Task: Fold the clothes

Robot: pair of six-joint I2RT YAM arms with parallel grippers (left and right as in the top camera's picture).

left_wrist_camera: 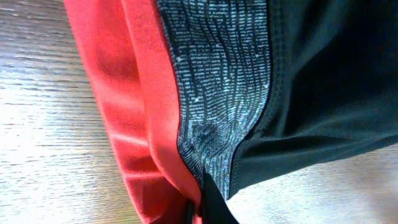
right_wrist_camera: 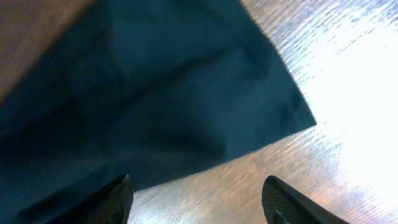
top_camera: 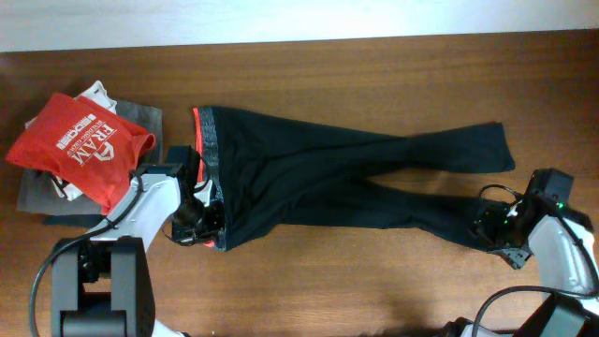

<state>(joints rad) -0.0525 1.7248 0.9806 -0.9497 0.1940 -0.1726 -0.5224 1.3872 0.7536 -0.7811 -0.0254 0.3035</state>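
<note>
The near leg (top_camera: 328, 212) is bent between waistband and hem. Next, my right gripper grabs the hem (right_wrist_camera: 287, 99) and pulls the leg straight while my left gripper stays closed.
The black leggings (top_camera: 318, 178) lie spread across the table, waistband at the left, legs crossing toward the right. The grey heathered waistband (left_wrist_camera: 217, 87) and its orange-red lining (left_wrist_camera: 124, 93) fill the left wrist view. My left gripper (top_camera: 208, 223) is shut on the near corner of the waistband; its fingers pinch the fabric at the bottom edge of the left wrist view (left_wrist_camera: 202, 208). My right gripper (top_camera: 491, 227) is open just over the near leg's hem (right_wrist_camera: 249, 112), with bare wood between its fingers (right_wrist_camera: 199, 196).
A red T-shirt with white print (top_camera: 80, 145) lies on grey folded garments (top_camera: 140, 122) at the left. The table's far edge (top_camera: 299, 42) meets a white wall. Bare wood lies in front of the leggings.
</note>
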